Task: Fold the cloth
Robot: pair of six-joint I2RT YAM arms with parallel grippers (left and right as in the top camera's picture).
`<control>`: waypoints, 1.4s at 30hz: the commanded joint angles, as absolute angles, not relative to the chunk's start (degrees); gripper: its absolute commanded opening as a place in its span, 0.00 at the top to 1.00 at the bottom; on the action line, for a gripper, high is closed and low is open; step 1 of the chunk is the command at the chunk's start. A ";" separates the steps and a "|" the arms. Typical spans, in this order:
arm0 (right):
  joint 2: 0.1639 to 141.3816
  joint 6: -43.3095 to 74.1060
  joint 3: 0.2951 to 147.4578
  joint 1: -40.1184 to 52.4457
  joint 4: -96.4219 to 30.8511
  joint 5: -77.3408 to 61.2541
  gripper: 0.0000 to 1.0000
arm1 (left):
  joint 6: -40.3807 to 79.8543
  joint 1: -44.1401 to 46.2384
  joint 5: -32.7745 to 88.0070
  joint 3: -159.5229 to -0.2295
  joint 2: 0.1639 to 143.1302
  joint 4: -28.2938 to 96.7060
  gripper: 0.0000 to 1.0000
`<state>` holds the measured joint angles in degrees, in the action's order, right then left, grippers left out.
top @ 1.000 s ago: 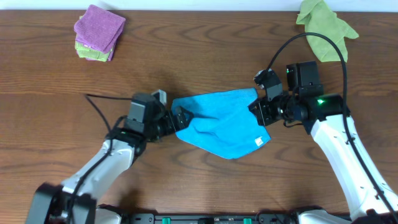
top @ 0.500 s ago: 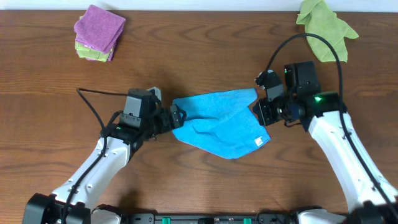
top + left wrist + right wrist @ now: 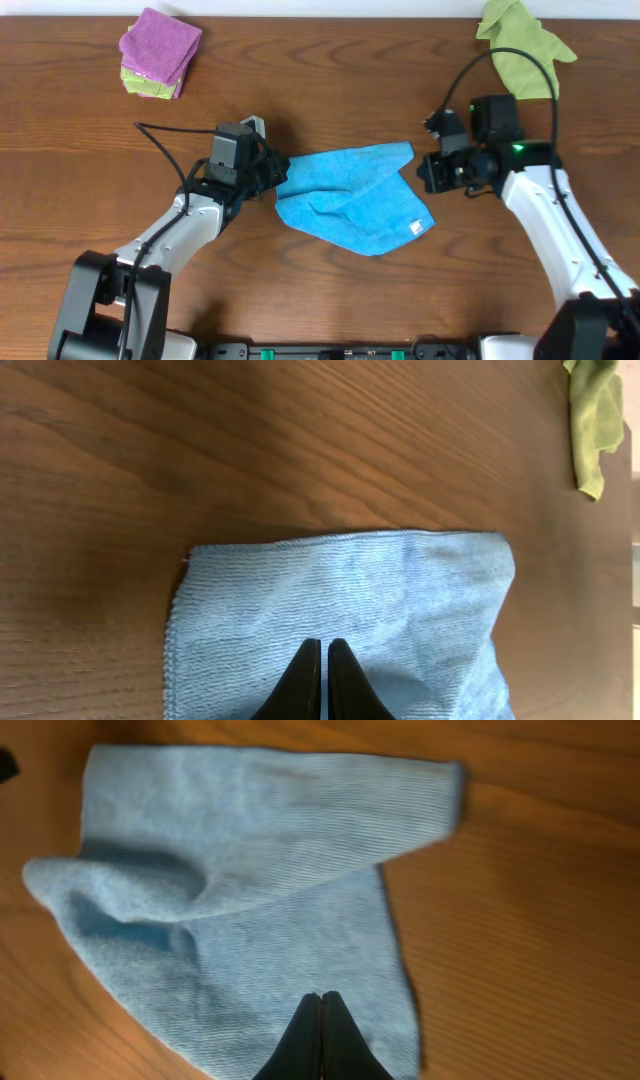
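Note:
The sky-blue cloth's upper layer (image 3: 352, 170) is folded over at a slant, so the robot's left gripper should grasp the edge (image 3: 286, 188) beside it and pull the cloth flat before folding.
The sky-blue cloth (image 3: 350, 195) lies on the brown table between my two arms, with an upper layer doubled over across its top and a small white tag (image 3: 413, 226) at its lower right corner. My left gripper (image 3: 277, 177) sits at the cloth's left edge, shut, with nothing in it. In the left wrist view its fingertips (image 3: 322, 644) hang above the flat cloth (image 3: 340, 600). My right gripper (image 3: 429, 172) is just off the cloth's right edge, also shut and empty. The right wrist view has its tips (image 3: 321, 994) over the cloth (image 3: 250, 890).
A folded purple cloth (image 3: 158, 42) rests on a green one at the back left. An olive-green cloth (image 3: 520, 40) lies crumpled at the back right, also seen in the left wrist view as the olive-green cloth (image 3: 594, 420). Black cables trail from both arms.
My left gripper has gone from open to shut beside the cloth's left edge. My right gripper has drawn back to the right, off the cloth. The cloth lies much as before, still folded over.

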<state>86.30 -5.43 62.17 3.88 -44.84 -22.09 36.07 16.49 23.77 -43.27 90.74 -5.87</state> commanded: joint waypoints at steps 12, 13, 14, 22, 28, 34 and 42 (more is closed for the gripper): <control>80.58 -4.78 62.92 0.38 -45.36 -22.72 0.99 | 22.83 24.32 4.14 -45.58 90.65 -3.20 0.95; 80.58 -4.78 62.89 0.38 -45.39 -22.72 0.99 | 21.04 24.86 2.61 -45.98 90.65 -3.09 0.95; 80.58 -4.78 62.92 0.38 -45.39 -22.72 0.99 | 18.70 25.10 2.42 -46.63 90.65 -3.03 0.95; 80.58 -4.75 62.89 0.40 -45.41 -23.46 0.99 | 17.98 24.77 -1.74 -47.44 93.71 -2.04 0.95; 80.58 -4.73 62.92 0.40 -45.43 -24.10 0.99 | 17.47 24.77 0.23 -48.23 96.64 -2.13 0.95; 80.58 -4.75 62.92 0.40 -45.43 -24.08 0.99 | 17.58 24.77 1.52 -48.25 101.01 -2.15 0.95; 80.58 -4.75 62.89 0.47 -47.90 -24.08 0.99 | 17.56 24.64 1.39 -48.31 105.19 -6.76 0.95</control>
<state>81.21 -5.10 62.17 0.64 -46.92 -23.33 18.96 24.95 1.32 -47.11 103.15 -6.22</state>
